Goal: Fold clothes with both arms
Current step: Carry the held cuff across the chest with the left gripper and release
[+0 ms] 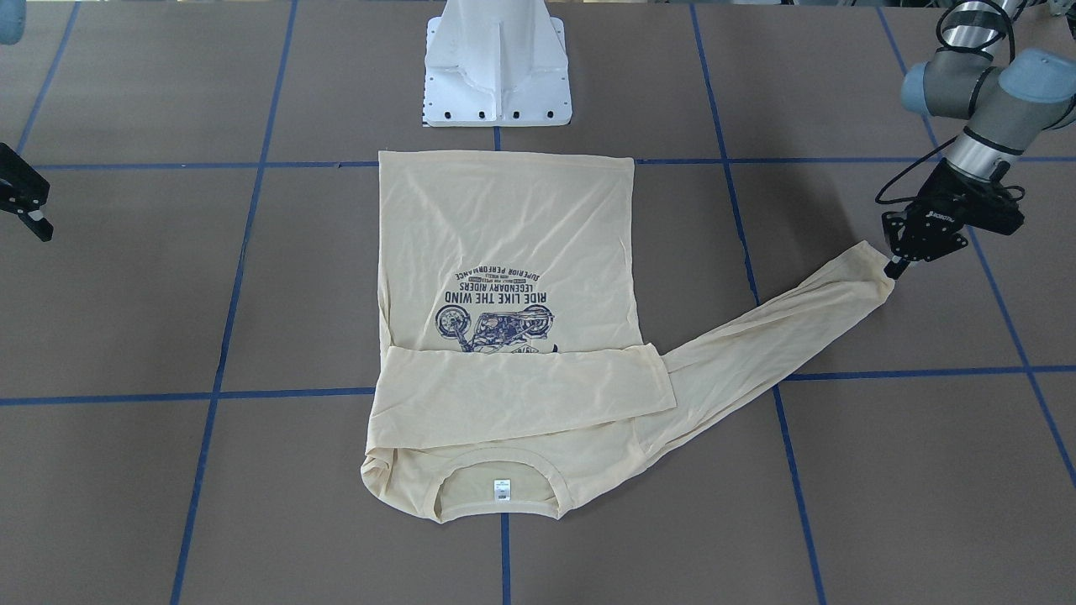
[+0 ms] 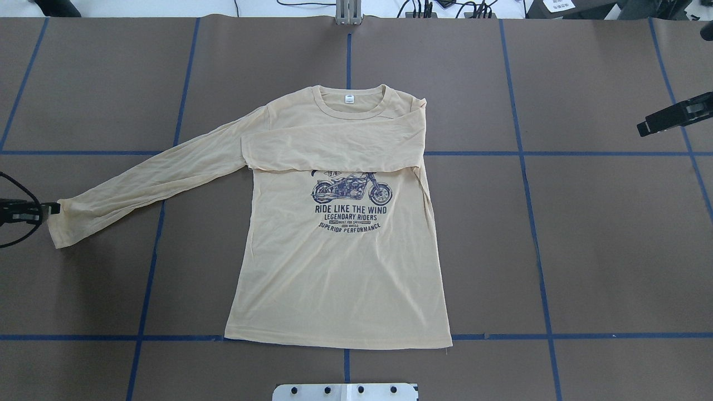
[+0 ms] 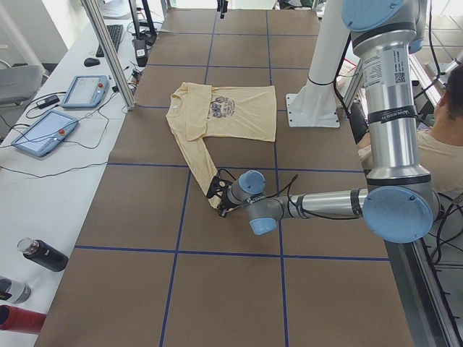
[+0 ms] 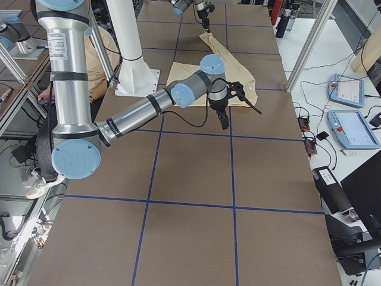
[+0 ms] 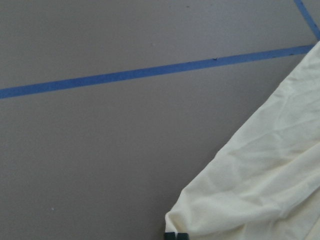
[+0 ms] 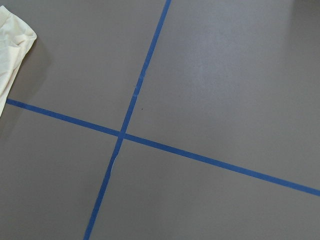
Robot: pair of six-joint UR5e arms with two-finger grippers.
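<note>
The robot's left gripper is holding the cuff (image 1: 869,266) and the folded sleeve is lying flat, so the robot should keep moving the cuff across until it gets to the shirt's opposite edge (image 1: 391,388).
The cream T-shirt (image 2: 340,267) lies flat, print up, its white neck tag (image 2: 348,99) on the far side. It also shows in the front view (image 1: 504,227). One sleeve (image 2: 328,147) is folded across the chest. The other sleeve (image 2: 156,175) stretches out flat to my left. My left gripper (image 2: 54,208) is low at that sleeve's cuff and looks shut on its corner; the left wrist view shows cloth (image 5: 270,175) at a fingertip (image 5: 175,235). My right gripper (image 2: 646,129) hovers empty far right of the shirt and looks open.
The brown table (image 2: 585,250) has a grid of blue tape lines. The white pedestal base (image 1: 498,67) stands just behind the shirt's hem. Tablets (image 3: 43,130) and bottles (image 3: 43,254) lie on the side bench beyond the table's far edge.
</note>
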